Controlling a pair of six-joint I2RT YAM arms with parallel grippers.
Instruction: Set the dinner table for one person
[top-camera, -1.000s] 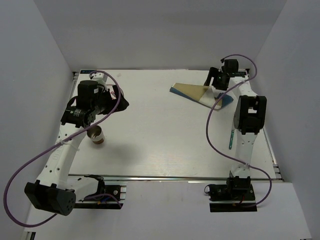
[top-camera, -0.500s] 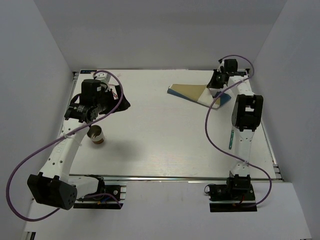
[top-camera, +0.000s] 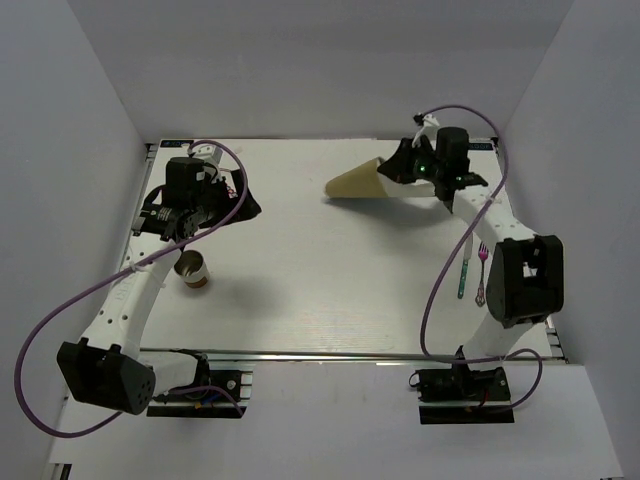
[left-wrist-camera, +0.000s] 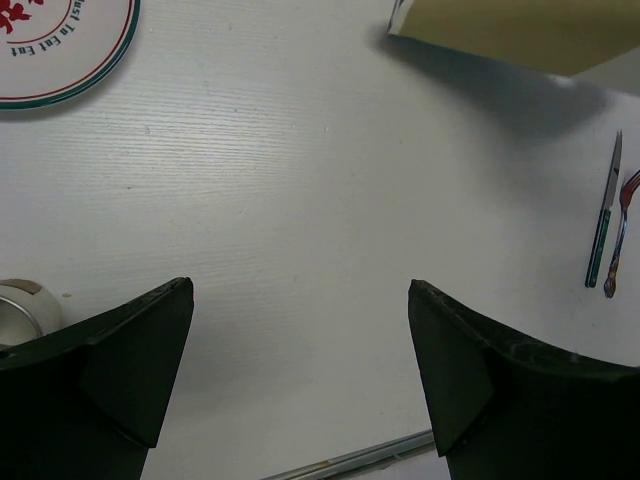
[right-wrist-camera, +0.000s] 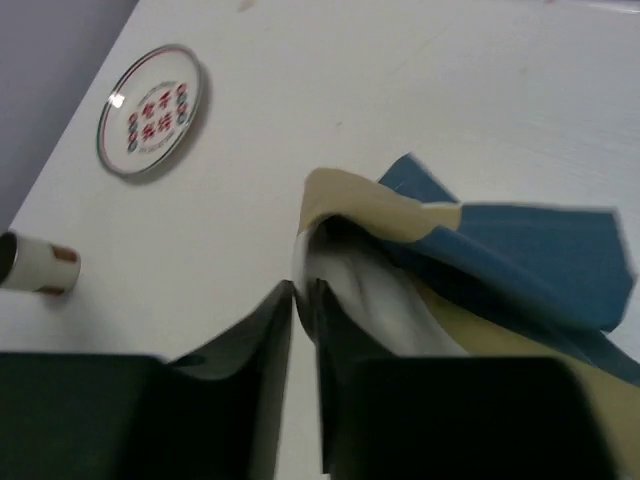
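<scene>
My right gripper holds the placemat, which hangs folded over itself (right-wrist-camera: 375, 207). I should first lay it down, then grab its folded layer and pull toward the metal rail (top-camera: 330, 356).
The white dinner table (top-camera: 320, 290) fills the top view. My right gripper (top-camera: 402, 170) is a little right of centre toward the back of it, shut on a corner of the blue-and-tan placemat (top-camera: 355, 182). The cloth hangs folded from the jaws, lifted off the table. In the right wrist view the fingers (right-wrist-camera: 305, 292) pinch the cloth's edge and the placemat (right-wrist-camera: 490, 255) drapes to the right. My left gripper (top-camera: 240, 207) hovers open at the far left; the left wrist view shows only bare table between its fingers (left-wrist-camera: 300, 300).
A red-printed plate (left-wrist-camera: 50, 50) lies at the far left, mostly under my left arm. A paper cup (top-camera: 190, 268) stands nearer. A green-handled knife (top-camera: 463, 272) and a fork (top-camera: 482, 272) lie at the right. A metal rail (top-camera: 350, 354) runs along the near edge.
My right gripper shut on the placemat's corner, then lifted it and swung it left. The arm's move uncovered the knife and fork. The left arm barely shifted.
</scene>
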